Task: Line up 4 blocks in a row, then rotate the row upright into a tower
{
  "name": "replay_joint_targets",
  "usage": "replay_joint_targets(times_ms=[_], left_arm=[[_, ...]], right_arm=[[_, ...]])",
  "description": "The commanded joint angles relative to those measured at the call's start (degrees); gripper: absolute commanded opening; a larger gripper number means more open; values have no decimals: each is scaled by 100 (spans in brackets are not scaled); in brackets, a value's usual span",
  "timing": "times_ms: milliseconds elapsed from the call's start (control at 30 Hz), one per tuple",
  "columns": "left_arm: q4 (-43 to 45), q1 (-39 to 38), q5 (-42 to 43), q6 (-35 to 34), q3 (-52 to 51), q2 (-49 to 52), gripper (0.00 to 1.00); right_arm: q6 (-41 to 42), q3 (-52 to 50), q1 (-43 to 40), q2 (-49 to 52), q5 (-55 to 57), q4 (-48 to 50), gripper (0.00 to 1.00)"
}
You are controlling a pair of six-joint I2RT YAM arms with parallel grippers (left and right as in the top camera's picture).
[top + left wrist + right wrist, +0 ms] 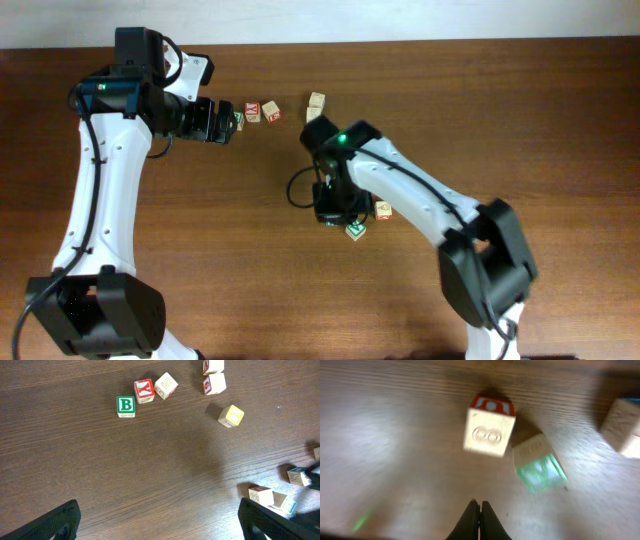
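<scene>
My right gripper needs to square up the green-faced cube (356, 231) with a push from the side (554, 453) facing the blue-topped cube, because the green-faced cube lies crooked next to the red-topped cube.
My right gripper (479, 509) is shut with nothing in it, its tips low over bare wood. Just ahead of it stands a cube with a red top and a pale carved face (489, 425). A green-faced cube (539, 462) lies tilted just off its right side. A blue-topped cube (625, 427) sits at the right edge. In the overhead view the right gripper (338, 214) is beside the green cube (355, 231) and the red-topped cube (383, 210). My left gripper (165, 527) hangs wide open over bare table, far from these. Two red-lettered cubes (215, 383) lie at the top of the left wrist view.
Near the left gripper (230, 120) lie a green "B" cube (125, 406), a red "Y" cube (144, 391) and a pale cube (166, 385). A yellow-faced cube (231, 415) sits apart to the right. The table's back edge (420, 40) runs along the top.
</scene>
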Motion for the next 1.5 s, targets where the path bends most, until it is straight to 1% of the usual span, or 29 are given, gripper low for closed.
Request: replay_joint_targets(times_ms=[0,33,67,133,167,200,233,333,433,567,733,900,967,1067,1133,1167,1267,1367,1467], left_arm=[[7,2,63,55,76,39,99],[7,2,63,55,76,39,99],[9,2,63,55,76,39,99],[9,2,63,55,76,39,99],[7,2,63,55,74,39,99],[7,2,63,55,74,39,99],[7,2,63,55,74,39,99],[7,2,63,55,74,39,99],[7,2,63,55,76,39,99],[7,2,63,55,74,39,99],[7,2,63,52,76,39,99],[9,2,63,55,76,39,99],[7,2,63,55,76,39,99],[7,2,63,55,74,39,99],[7,2,63,55,76,39,99],[7,2,63,55,76,39,99],[7,2,63,55,76,39,99],[9,2,63,55,76,39,99],[7,2,63,55,74,39,99]], right_arm=[[-105,212,-133,-901,772,-549,4],[-269,195,-144,-911,938,-798,5],[-579,-20,-118,-903,938,-844,4],[-820,-501,-94,-903,938,-691,5],[-1119,-970,-94,-903,885,-348,5],[-1331,-1228,-94,-903,767,-140,4],[-1714,-1620,-96,-903,511,184,5],[-2168,-2153,-94,-901,455,822,4],[-2533,-2406,-94,-894,433,1394,5],[-2669,-2406,-94,-890,439,1856,4],[-2938,-2406,-103,-890,503,2094,5],[-3064,-2396,-361,-890,463,2328,5],[-3062,-2284,-363,-896,431,2247,5],[-3060,-1576,-365,-946,131,1519,5],[-2964,-1296,-481,-973,243,1405,5],[-2914,-1305,-649,-942,393,1639,5],[-2343,-1311,-920,-678,627,2186,5],[-2345,-1311,-914,-310,450,2236,5],[-2345,-1311,-914,-229,341,2194,5]])
